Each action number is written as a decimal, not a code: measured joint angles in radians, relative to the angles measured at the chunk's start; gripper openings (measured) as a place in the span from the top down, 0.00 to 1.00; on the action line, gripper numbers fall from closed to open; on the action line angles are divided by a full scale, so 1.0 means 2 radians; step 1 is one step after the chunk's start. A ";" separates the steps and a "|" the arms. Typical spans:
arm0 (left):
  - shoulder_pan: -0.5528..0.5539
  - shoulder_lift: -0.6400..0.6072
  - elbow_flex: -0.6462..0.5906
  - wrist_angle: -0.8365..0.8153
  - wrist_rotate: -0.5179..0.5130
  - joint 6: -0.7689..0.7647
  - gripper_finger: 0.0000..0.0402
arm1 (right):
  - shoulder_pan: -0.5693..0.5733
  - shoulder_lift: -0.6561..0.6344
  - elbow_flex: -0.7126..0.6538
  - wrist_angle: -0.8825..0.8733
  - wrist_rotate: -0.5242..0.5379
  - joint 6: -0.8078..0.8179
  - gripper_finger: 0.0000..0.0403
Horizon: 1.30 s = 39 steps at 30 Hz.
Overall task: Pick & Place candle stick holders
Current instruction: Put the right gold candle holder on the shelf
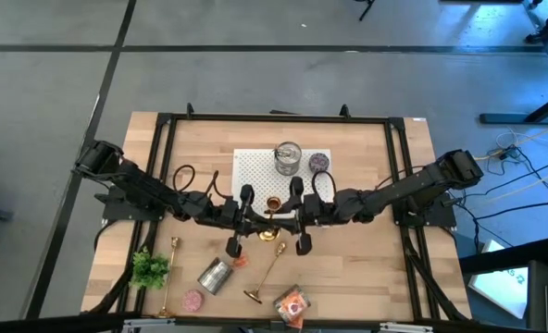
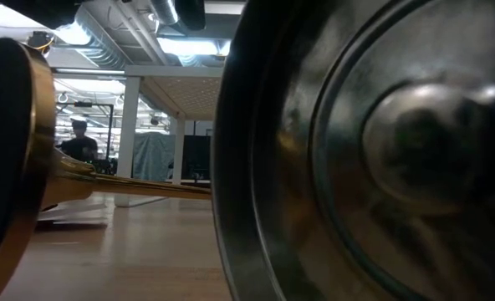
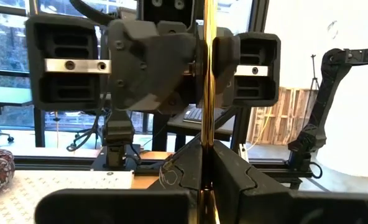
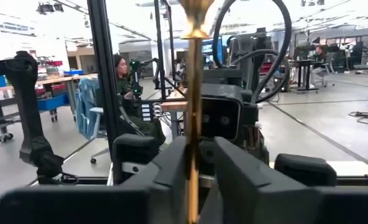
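Observation:
I should open my left gripper and back it off before my right gripper stands the holder beside the patterned round tin (image 1: 318,162), because both grippers pinch the same stem (image 3: 209,112).
A slim gold candle stick holder (image 1: 270,218) stands upright in mid-air over the table's middle, between my two grippers. My left gripper (image 1: 260,220) reaches in from the table's left and is shut on its stem. My right gripper (image 1: 288,217) comes in from the right, facing it, and is closing on the same stem. Two more gold candle stick holders lie flat on the wood near the front, one at the left (image 1: 169,276) and one in the middle (image 1: 268,273). The flared base (image 2: 17,159) of one lying holder fills the left of the low view. My left gripper pinches the holder's thin stem (image 3: 206,158) between its two fingers, level, from the table's left, fingers across the stem. The stem stands upright; its lower end is hidden under the fingers. My right gripper has the same stem (image 4: 193,134) between its two fingers (image 3: 226,59), level, from the table's right and across it. A flared gold end (image 4: 195,18) rises above the fingers.
A white perforated board (image 1: 251,176) behind the grippers carries a silver tin (image 1: 287,157) and a patterned round tin (image 1: 319,162). Near the front lie another silver tin (image 1: 216,275), a pink candle (image 1: 193,300), an orange packet (image 1: 292,303) and a green plant (image 1: 149,268).

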 joint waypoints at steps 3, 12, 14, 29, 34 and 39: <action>0.000 0.000 0.000 0.000 -0.002 0.000 0.97 | 0.000 0.000 0.000 -0.003 -0.002 0.000 0.92; 0.000 -0.002 0.000 -0.005 -0.010 -0.047 0.87 | 0.002 -0.003 0.000 -0.021 0.016 0.004 0.96; -0.005 -0.007 0.000 -0.006 -0.012 -0.046 0.83 | 0.007 -0.011 0.000 -0.035 0.039 0.002 0.96; -0.066 -0.060 0.000 -0.026 -0.114 0.030 0.59 | 0.083 -0.110 -0.001 -0.220 0.280 -0.012 0.96; -0.082 -0.069 0.000 -0.025 -0.153 0.048 0.60 | 0.083 -0.127 0.000 -0.285 0.288 0.054 0.96; -0.092 -0.081 0.000 -0.025 -0.165 0.062 0.61 | 0.083 -0.146 0.000 -0.385 0.343 0.143 0.96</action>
